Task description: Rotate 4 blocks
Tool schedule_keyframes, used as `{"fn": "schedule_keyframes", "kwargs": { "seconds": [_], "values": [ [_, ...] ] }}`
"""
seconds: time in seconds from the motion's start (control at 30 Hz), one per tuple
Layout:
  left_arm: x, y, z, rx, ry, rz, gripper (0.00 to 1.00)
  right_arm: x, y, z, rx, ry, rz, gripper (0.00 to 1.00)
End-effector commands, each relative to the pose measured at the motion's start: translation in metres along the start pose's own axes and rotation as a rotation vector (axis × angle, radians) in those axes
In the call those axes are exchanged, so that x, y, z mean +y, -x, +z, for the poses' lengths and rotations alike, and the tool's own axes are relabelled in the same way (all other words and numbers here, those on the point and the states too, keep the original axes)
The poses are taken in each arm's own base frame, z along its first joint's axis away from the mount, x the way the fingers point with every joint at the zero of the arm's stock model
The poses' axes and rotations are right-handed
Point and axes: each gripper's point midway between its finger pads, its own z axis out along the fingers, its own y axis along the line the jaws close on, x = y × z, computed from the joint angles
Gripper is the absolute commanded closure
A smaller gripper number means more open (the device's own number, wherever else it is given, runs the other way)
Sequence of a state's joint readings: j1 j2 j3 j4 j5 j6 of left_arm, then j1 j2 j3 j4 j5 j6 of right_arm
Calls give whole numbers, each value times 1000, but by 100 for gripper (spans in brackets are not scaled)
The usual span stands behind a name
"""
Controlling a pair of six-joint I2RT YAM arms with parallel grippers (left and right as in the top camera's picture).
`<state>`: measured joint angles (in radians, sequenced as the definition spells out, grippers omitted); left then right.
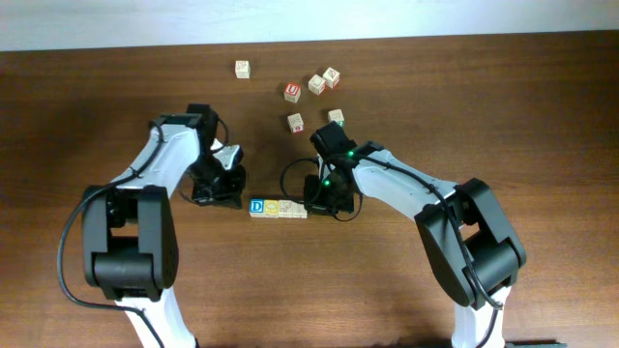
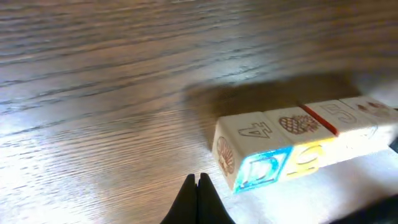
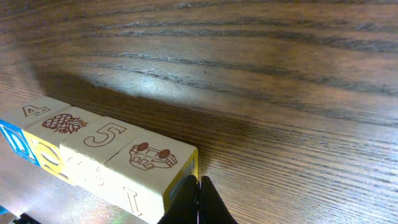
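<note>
Next, I move my left gripper up against the D block's end side (image 2: 225, 155), since a gap (image 1: 246, 206) lies between them, before my right gripper turns the row.
Four blocks lie in one tight row on the table: a blue "D" block (image 1: 256, 206), a yellow-faced one (image 1: 272, 207) and two pale wood ones (image 1: 286, 209) (image 1: 300, 209). My left gripper (image 1: 239, 201) is shut and empty, just left of the D block (image 2: 258, 169), with a small gap to it; its tips (image 2: 198, 180) sit low near the table. My right gripper (image 1: 311, 207) is shut at the row's right end. In the right wrist view its tips (image 3: 198, 182) press against the side of the last pale block (image 3: 149, 155), which is beside the "5" block (image 3: 102, 137).
Several loose cubes lie farther back: a pale one (image 1: 242, 69), a red "U" cube (image 1: 293, 91), two more (image 1: 316, 84) (image 1: 332, 76), and two close behind the right arm (image 1: 296, 123) (image 1: 336, 117). Both arm bases stand at the near edge.
</note>
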<state>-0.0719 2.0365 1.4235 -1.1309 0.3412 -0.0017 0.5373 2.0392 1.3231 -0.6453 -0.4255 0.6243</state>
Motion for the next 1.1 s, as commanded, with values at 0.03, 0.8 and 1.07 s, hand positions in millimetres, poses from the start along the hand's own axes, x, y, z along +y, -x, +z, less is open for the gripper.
{"fn": "schedule_keyframes", "kwargs": {
  "seconds": [0.03,0.8,1.07],
  "values": [
    [5,5,-23,-60,-199,48,100,2,-1,4,9,5,-15,96],
    [-4,-1,11,-76,-257,136,100,2,-1,4,7,6,-16,96],
    [-4,4,10,-93,-255,134,100,2,-1,4,7,7,-16,96]
  ]
}}
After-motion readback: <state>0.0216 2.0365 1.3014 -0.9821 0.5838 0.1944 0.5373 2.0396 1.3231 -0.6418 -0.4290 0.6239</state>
